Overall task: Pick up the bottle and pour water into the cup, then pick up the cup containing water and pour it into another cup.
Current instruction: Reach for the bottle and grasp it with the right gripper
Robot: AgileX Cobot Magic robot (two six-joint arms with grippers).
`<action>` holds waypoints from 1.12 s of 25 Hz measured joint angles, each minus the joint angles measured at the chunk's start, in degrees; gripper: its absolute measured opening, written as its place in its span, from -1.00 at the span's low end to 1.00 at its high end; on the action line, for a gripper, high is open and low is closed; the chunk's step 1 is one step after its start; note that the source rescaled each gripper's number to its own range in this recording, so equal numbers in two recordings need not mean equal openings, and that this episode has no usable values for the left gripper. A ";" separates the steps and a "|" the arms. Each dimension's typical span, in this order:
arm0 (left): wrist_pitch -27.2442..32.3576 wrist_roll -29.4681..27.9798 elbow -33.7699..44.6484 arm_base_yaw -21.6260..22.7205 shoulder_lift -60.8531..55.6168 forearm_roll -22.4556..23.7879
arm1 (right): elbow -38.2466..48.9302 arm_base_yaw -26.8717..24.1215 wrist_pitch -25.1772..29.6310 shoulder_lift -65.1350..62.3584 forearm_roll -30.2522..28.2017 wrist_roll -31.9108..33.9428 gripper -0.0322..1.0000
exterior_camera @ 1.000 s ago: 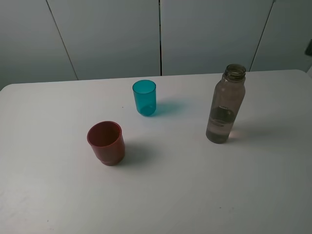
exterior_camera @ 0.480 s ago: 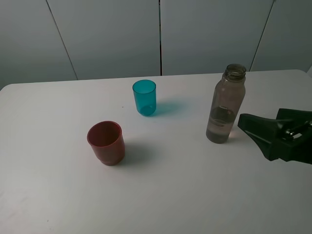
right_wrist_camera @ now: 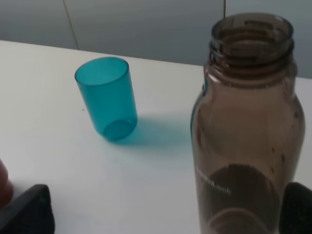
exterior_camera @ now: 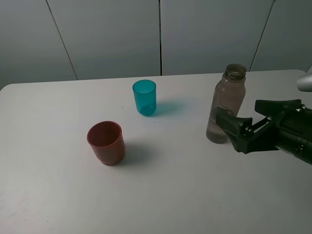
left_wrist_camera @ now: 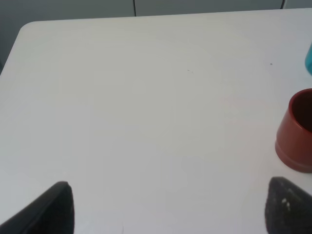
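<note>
A little water (exterior_camera: pixel 218 127) is low down in the smoky brown bottle (exterior_camera: pixel 227 101), so it will flow out only after the robot tilts the bottle's base higher than the bottle's opening.
The smoky brown bottle (exterior_camera: pixel 226 102) stands uncapped on the white table (exterior_camera: pixel 170 185) at the right, with a little water in its base. The teal cup (exterior_camera: pixel 145 97) stands upright at the back centre. The red-brown cup (exterior_camera: pixel 106 142) stands front left. My right gripper (exterior_camera: pixel 239 113) is open just right of the bottle at its lower half. In the right wrist view the bottle (right_wrist_camera: pixel 248 131) is close between the spread fingers, nearer one finger, and the teal cup (right_wrist_camera: pixel 107 97) is beyond. My left gripper (left_wrist_camera: pixel 170 209) is open and empty, with the red-brown cup (left_wrist_camera: pixel 297 131) off to one side.
Grey wall panels (exterior_camera: pixel 161 34) rise behind the table's far edge. The rounded table corner (left_wrist_camera: pixel 24 29) shows in the left wrist view. A sliver of the teal cup (left_wrist_camera: pixel 309 58) sits at that view's edge.
My right arm has come in from the right and moved left, up to the bottle. The bottle and both cups have not moved.
</note>
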 joint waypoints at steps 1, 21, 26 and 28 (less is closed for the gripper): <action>0.00 0.00 0.00 0.00 0.00 0.00 | 0.00 0.00 -3.26 3.28 0.38 0.00 1.00; 0.00 0.00 0.00 0.00 0.00 0.00 | -5.94 0.00 -30.06 34.83 8.96 -1.11 1.00; 0.00 0.00 0.00 0.00 0.00 0.00 | -9.13 0.00 -30.26 36.99 11.20 -2.84 1.00; 0.00 0.00 0.00 0.00 0.00 0.00 | -10.47 0.00 -30.50 38.14 12.18 -2.99 1.00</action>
